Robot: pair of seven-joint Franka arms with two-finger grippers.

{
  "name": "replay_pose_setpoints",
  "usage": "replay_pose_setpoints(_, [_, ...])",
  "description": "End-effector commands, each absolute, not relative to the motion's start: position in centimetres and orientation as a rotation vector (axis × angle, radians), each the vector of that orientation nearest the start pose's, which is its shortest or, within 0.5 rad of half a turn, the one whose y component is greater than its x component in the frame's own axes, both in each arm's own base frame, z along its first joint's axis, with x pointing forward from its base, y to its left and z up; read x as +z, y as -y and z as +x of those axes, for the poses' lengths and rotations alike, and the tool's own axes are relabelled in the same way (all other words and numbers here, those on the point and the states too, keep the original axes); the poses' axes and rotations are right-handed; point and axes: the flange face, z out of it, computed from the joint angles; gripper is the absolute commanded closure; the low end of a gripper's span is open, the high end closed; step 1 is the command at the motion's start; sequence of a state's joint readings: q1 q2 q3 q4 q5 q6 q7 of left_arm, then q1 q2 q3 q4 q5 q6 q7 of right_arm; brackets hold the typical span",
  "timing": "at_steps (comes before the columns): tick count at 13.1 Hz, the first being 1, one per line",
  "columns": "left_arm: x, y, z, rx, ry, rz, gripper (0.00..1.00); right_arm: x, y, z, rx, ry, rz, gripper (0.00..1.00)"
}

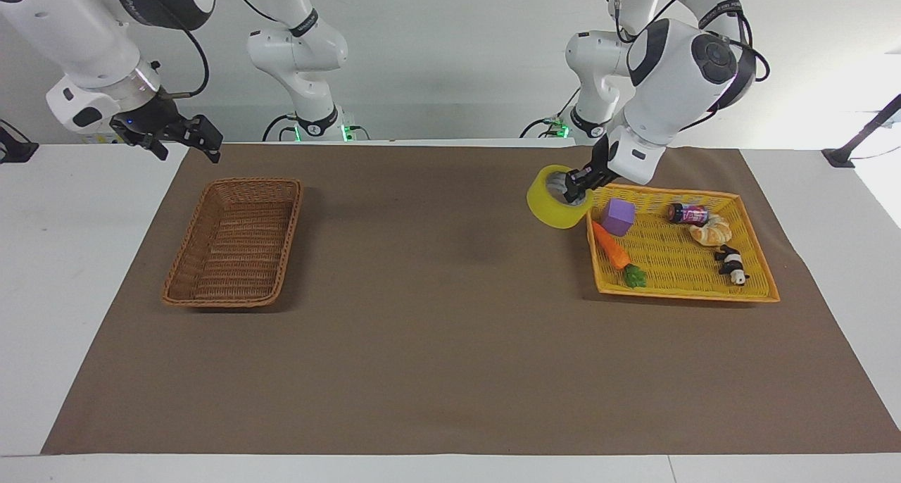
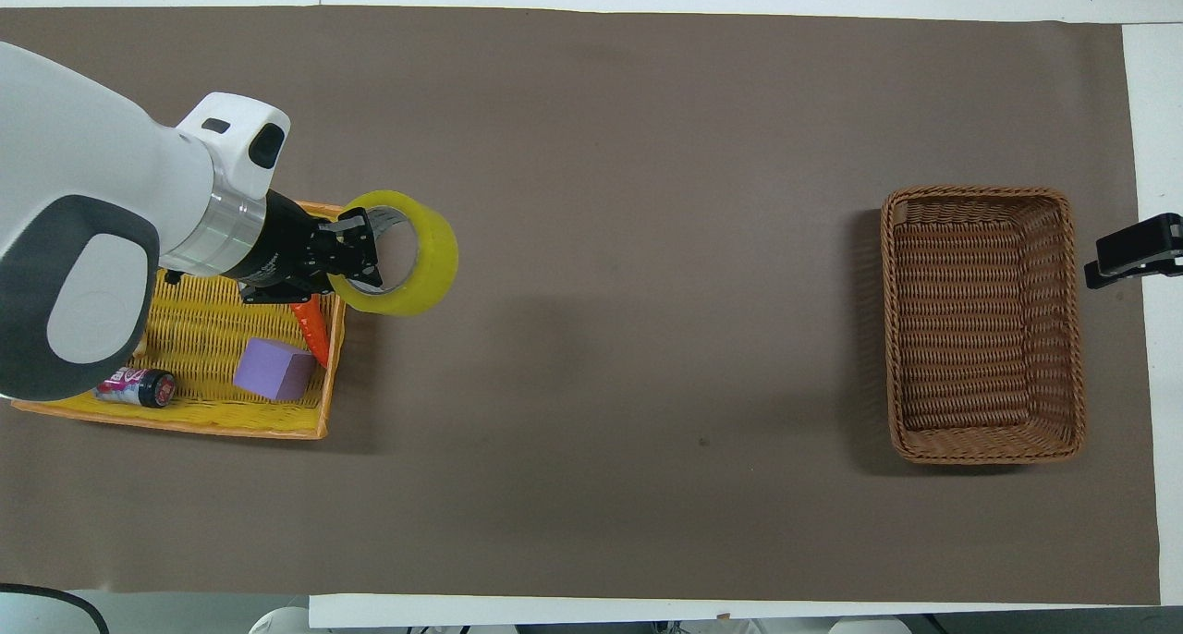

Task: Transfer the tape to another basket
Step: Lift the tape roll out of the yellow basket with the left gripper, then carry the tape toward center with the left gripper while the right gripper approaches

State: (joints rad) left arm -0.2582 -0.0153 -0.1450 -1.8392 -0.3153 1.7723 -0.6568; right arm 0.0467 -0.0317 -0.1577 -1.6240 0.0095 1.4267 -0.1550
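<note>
The brown wicker basket (image 2: 983, 329) is far across the mat from the tape that my left gripper is holding. My right gripper should therefore grab the tape's free side (image 2: 440, 255).
The tape (image 1: 552, 214), a wide yellow roll, hangs in the air with my left gripper (image 1: 574, 185) shut on its wall, one finger inside the core. In the overhead view the tape (image 2: 432, 266) and the left gripper (image 2: 365, 260) are over the brown mat, just past the yellow tray's edge toward the right arm's end. The brown wicker basket (image 1: 236, 243) stands at the right arm's end of the table with nothing in it, also seen as the basket (image 2: 981, 451) from above. My right gripper (image 1: 186, 134) waits open in the air beside the basket's corner (image 2: 1132, 257).
The flat yellow tray (image 1: 676, 290) at the left arm's end holds a carrot (image 1: 611, 249), a purple block (image 1: 618, 217), a small can (image 1: 688, 214), a croissant (image 1: 712, 231) and a black-and-white figure (image 1: 732, 265). Brown mat lies between tray and basket.
</note>
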Motion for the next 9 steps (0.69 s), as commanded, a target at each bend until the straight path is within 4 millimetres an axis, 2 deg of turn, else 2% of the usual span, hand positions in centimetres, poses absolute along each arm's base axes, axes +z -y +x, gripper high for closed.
replay_pose_setpoints(1, [53.8,27.4,48.8,0.329,0.554,-3.341,1.00,60.0,1.8,52.3,0.174,0.400,-2.967,0.01])
replay_pose_setpoints(2, [53.8,28.2,48.5,0.313,0.553,-3.348,1.00,60.1,-0.4,52.3,0.144,0.406,-2.877,0.01])
replay_pose_setpoints(4, [53.9,28.2,49.1,0.254,0.612,-3.366,1.00,59.8,-4.6,52.8,0.080,0.291,-2.692,0.01])
replay_pose_setpoints(6, [54.2,27.8,49.7,0.220,0.655,-3.374,1.00,57.3,-6.8,53.6,0.074,0.186,-2.477,0.01])
replay_pose_setpoints(8, [54.2,27.4,50.3,0.175,0.682,-3.388,1.00,53.5,-8.8,54.0,0.053,-0.007,-2.213,0.01])
replay_pose_setpoints(9, [54.3,26.9,50.8,0.156,0.708,-3.391,1.00,52.4,-10.6,54.3,0.043,-0.069,-2.140,0.01])
